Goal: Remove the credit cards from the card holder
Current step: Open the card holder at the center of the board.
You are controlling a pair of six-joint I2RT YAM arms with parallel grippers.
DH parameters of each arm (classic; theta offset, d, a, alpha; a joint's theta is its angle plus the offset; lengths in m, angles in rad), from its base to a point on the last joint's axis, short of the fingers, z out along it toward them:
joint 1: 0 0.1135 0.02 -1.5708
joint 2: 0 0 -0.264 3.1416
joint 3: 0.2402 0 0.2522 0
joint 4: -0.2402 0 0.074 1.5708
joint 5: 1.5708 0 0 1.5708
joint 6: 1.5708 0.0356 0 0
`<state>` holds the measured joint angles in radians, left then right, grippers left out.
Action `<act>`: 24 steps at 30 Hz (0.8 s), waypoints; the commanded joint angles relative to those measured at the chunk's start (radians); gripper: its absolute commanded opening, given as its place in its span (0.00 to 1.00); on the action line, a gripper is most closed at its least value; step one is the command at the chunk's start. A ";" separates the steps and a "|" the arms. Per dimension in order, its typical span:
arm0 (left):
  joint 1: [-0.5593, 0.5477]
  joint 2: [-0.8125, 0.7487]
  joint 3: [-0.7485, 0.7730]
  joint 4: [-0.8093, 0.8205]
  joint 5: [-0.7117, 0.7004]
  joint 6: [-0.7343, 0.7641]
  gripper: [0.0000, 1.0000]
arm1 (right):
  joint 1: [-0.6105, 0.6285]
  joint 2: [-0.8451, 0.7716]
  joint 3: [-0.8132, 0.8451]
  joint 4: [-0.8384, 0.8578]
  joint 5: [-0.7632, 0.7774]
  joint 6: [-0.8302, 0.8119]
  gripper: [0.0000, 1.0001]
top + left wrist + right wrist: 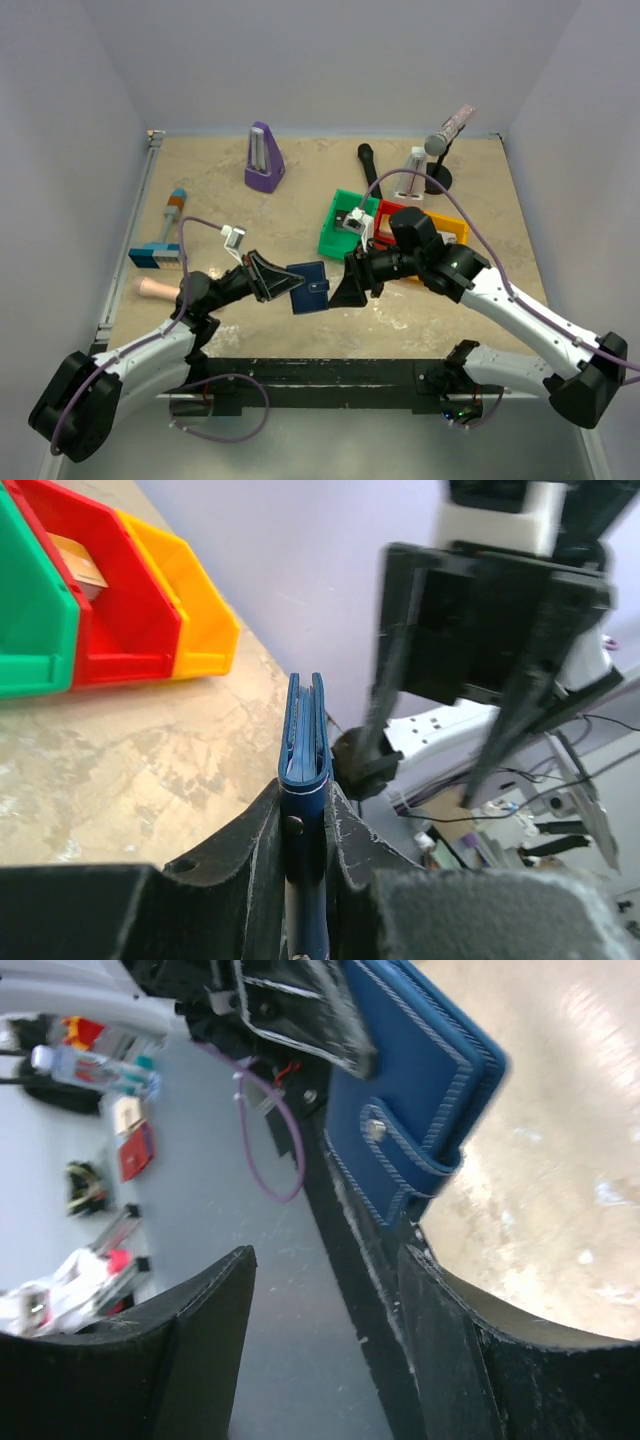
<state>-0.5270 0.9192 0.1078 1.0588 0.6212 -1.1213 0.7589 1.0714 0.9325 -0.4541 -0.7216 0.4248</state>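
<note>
The fastened snap tab (318,287) is outside my right gripper's fingers, so my left gripper needs to tilt the card holder (306,294) as my right gripper reaches for the tab.
The card holder (310,286) is a closed dark navy wallet with its snap tab fastened, held in the air above the table's near middle. My left gripper (275,281) is shut on its left end; the left wrist view shows the wallet (304,745) edge-on between my fingers (255,865). My right gripper (343,288) is open just right of the wallet, its jaws wide apart. In the right wrist view the wallet (420,1070) and its snap tab (398,1155) sit ahead of my open fingers (210,1310). No credit cards show outside the wallet.
Green (340,222), red (392,215) and orange (447,228) bins stand right of centre. A purple metronome (263,158), a black handle (368,165) and a microphone on a stand (440,150) are at the back. A blue tool (165,235) and a pink object (156,288) lie at the left.
</note>
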 commanded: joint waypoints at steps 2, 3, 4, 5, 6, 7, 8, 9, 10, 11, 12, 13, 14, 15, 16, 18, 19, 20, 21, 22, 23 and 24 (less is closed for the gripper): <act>-0.011 -0.114 0.239 -0.634 -0.092 0.256 0.00 | 0.100 -0.045 0.181 -0.251 0.380 -0.152 0.64; -0.021 -0.131 0.278 -0.740 -0.141 0.299 0.00 | 0.115 -0.045 0.195 -0.271 0.443 -0.153 0.63; -0.027 -0.141 0.309 -0.813 -0.182 0.325 0.00 | 0.128 -0.042 0.206 -0.279 0.500 -0.153 0.63; -0.031 -0.154 0.335 -0.876 -0.227 0.339 0.00 | 0.141 -0.036 0.215 -0.285 0.549 -0.149 0.62; -0.033 -0.163 0.360 -0.922 -0.276 0.344 0.00 | 0.158 -0.030 0.226 -0.290 0.617 -0.146 0.62; -0.037 -0.167 0.369 -0.957 -0.297 0.342 0.00 | 0.180 -0.018 0.233 -0.296 0.690 -0.144 0.62; -0.042 -0.171 0.394 -1.005 -0.349 0.330 0.00 | 0.200 -0.004 0.252 -0.302 0.741 -0.144 0.61; -0.050 -0.169 0.412 -1.043 -0.391 0.324 0.00 | 0.212 0.014 0.270 -0.308 0.783 -0.141 0.61; -0.065 -0.163 0.432 -1.110 -0.435 0.313 0.00 | 0.224 0.034 0.291 -0.322 0.812 -0.132 0.61; -0.077 -0.151 0.463 -1.172 -0.478 0.292 0.00 | 0.235 0.050 0.313 -0.334 0.842 -0.126 0.61; -0.091 -0.138 0.486 -1.219 -0.498 0.279 0.00 | 0.252 0.067 0.330 -0.334 0.873 -0.123 0.61; -0.109 -0.128 0.507 -1.250 -0.524 0.262 0.00 | 0.264 0.079 0.347 -0.336 0.907 -0.120 0.61; -0.126 -0.119 0.532 -1.287 -0.558 0.243 0.00 | 0.275 0.094 0.365 -0.337 0.939 -0.121 0.61; -0.149 -0.111 0.550 -1.321 -0.586 0.229 0.00 | 0.292 0.110 0.379 -0.339 0.982 -0.123 0.61; -0.177 -0.100 0.572 -1.348 -0.616 0.215 0.00 | 0.305 0.125 0.397 -0.339 1.008 -0.127 0.62; -0.215 -0.083 0.615 -1.391 -0.672 0.189 0.00 | 0.327 0.165 0.428 -0.347 1.047 -0.129 0.62; -0.228 -0.077 0.633 -1.404 -0.687 0.178 0.00 | 0.336 0.182 0.443 -0.348 1.062 -0.129 0.62; -0.243 -0.069 0.656 -1.418 -0.698 0.166 0.00 | 0.345 0.199 0.454 -0.347 1.073 -0.132 0.63; -0.255 -0.062 0.680 -1.434 -0.712 0.160 0.00 | 0.353 0.211 0.466 -0.345 1.080 -0.132 0.63; -0.269 -0.056 0.697 -1.447 -0.724 0.155 0.00 | 0.361 0.225 0.474 -0.344 1.084 -0.129 0.62; -0.280 -0.048 0.714 -1.456 -0.733 0.146 0.00 | 0.365 0.235 0.483 -0.339 1.084 -0.129 0.63; -0.287 -0.043 0.730 -1.461 -0.738 0.137 0.00 | 0.368 0.245 0.489 -0.333 1.081 -0.129 0.62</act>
<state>-0.7803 0.8658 0.7326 -0.3447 -0.0288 -0.9253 1.1076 1.2911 1.3632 -0.7967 0.2806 0.3019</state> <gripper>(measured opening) 0.219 0.623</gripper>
